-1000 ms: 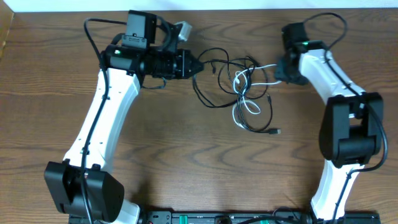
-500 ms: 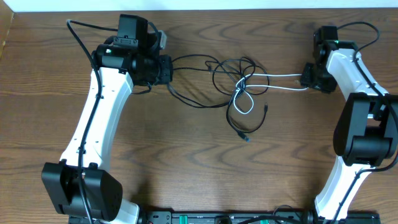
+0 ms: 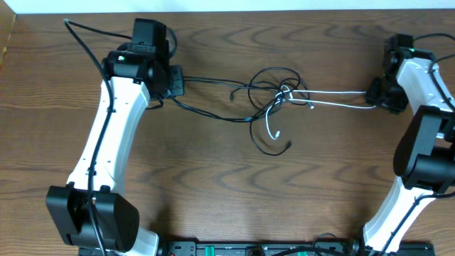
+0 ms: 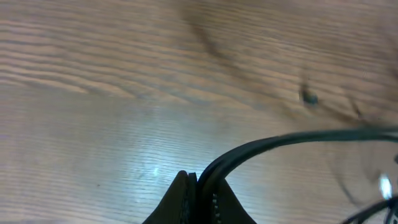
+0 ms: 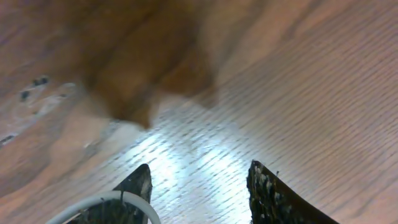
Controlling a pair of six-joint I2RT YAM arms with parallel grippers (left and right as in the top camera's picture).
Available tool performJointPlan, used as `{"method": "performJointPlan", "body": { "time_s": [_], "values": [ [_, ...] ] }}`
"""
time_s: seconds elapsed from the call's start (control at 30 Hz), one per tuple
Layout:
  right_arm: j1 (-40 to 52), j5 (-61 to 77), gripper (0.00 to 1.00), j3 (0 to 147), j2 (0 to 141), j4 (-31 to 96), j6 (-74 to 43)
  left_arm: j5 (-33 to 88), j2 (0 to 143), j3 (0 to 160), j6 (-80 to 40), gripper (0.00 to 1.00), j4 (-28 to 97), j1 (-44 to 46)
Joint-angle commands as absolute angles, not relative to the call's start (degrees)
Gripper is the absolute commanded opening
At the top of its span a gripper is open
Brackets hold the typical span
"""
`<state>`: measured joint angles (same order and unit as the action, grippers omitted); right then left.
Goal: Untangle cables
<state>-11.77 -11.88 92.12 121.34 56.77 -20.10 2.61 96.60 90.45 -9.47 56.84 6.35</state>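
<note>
The black and white cables pull tight against each other at the knot (image 3: 284, 94), so my right gripper has to let go of the white cable and reach into the cables' loops (image 3: 299, 80).
The cables (image 3: 276, 101) form a knot of thin black loops at the table's middle. One white cable (image 3: 334, 97) runs from it as two taut strands to the right. My left gripper (image 3: 176, 81) is shut on a black cable (image 3: 213, 80), which stretches right to the knot. In the left wrist view that black cable (image 4: 280, 142) comes out between the closed fingers (image 4: 199, 185). My right gripper (image 3: 375, 98) is at the far right; its fingers (image 5: 199, 186) stand apart, and the white cable (image 5: 115, 200) curves over the left finger.
Loose black and white ends (image 3: 274, 139) hang down below the knot. The table's back edge (image 3: 234, 10) runs close behind both grippers. Thick black robot wires (image 3: 85, 32) arch at the far left.
Both grippers have moved apart, the left one to the left and the right one to the right. The black and white cables are pulled straight and the loops have drawn into a tighter knot.
</note>
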Motion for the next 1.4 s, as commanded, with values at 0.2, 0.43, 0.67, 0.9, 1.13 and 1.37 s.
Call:
{"method": "performJointPlan", "body": {
  "time_s": [0.2, 0.43, 0.67, 0.9, 1.13, 1.37],
  "values": [
    [-13.7, -5.2, 0.4, 92.0, 122.0, 54.5, -13.0, -5.4, 96.4, 91.7, -11.3, 0.08, 57.2, 1.7],
    [-12.7, -1.4, 0.38, 92.1, 121.9, 53.2, -10.5, -8.7, 96.5, 91.7, -11.3, 0.07, 57.1, 1.4],
    [-16.7, -7.7, 0.37, 92.1, 122.0, 53.3, -15.7, -15.9, 98.1, 91.7, -15.5, 0.07, 57.0, -4.4],
    [-23.0, -7.3, 0.35, 92.1, 122.0, 53.3, -17.1, -8.1, 100.0, 91.7, -15.1, 0.07, 56.9, -10.8],
    [-22.2, 10.0, 0.37, 92.1, 121.9, 52.0, -6.6, 7.3, 100.0, 91.7, -7.6, 0.07, 54.8, -8.4],
    [-14.2, 35.7, 0.47, 92.2, 121.5, 48.6, 0.4, 19.0, 100.0, 91.7, -5.6, 0.08, 53.7, -2.9]
  ]
}}
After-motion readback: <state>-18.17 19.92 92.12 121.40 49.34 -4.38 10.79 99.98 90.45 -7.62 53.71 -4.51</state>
